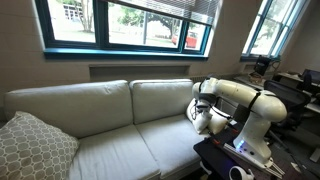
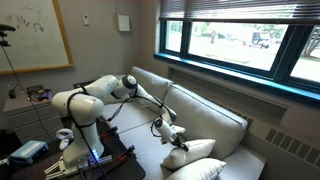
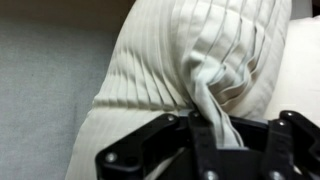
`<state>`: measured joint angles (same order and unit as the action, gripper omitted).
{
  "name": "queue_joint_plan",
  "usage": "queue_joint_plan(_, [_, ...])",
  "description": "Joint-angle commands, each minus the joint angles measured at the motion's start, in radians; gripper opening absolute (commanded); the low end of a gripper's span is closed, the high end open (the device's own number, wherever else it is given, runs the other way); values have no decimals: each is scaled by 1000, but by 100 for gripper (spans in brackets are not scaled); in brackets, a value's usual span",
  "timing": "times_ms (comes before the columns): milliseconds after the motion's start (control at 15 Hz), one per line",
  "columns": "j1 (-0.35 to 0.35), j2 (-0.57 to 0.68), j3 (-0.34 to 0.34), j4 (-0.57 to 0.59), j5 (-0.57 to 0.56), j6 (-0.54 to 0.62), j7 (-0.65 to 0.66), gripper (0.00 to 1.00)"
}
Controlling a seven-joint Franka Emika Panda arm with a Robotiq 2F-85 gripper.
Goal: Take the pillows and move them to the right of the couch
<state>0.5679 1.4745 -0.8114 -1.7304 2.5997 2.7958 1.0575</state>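
My gripper should stay where it is, because the white pillow in my gripper (image 2: pixel 193 149) rests at the couch end beside the second white pillow (image 2: pixel 203 170). It should keep the held pillow there until that pillow settles, then let go.
In the wrist view my gripper (image 3: pixel 215 140) is shut on a bunched fold of a white pillow (image 3: pixel 200 55). In an exterior view the gripper (image 2: pixel 177 136) is low over the couch (image 2: pixel 205 112), at the edge of that pillow (image 2: pixel 198 150). A second white pillow (image 2: pixel 207 170) lies just in front of the first. In an exterior view the gripper (image 1: pixel 201 113) is at the end of the couch (image 1: pixel 110 115) next to the robot, with a bit of white pillow (image 1: pixel 203 123) under it, mostly hidden by the arm.
A larger grey patterned pillow (image 1: pixel 35 147) leans at the far end of the couch. A dark table with gear (image 1: pixel 235 160) stands by the robot base. Windows run above the couch back.
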Motion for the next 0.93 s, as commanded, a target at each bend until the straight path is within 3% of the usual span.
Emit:
queue_joint_plan(0, [-42,0,-10,-17,0,-19,35,2])
queue_joint_plan(267, [-68,0,1,-8,0,-20,35,4])
queue_joint_plan(333, [-68,0,2,-10,0,-20,38,8])
queue_joint_plan(400, [-70,0,3,-9,0,-21,44,31])
queue_joint_plan(600, [-66,-1,3,-11,1,-22,64,40])
queue_joint_plan(867, [-64,-1,2,-10,1,-15,81,69])
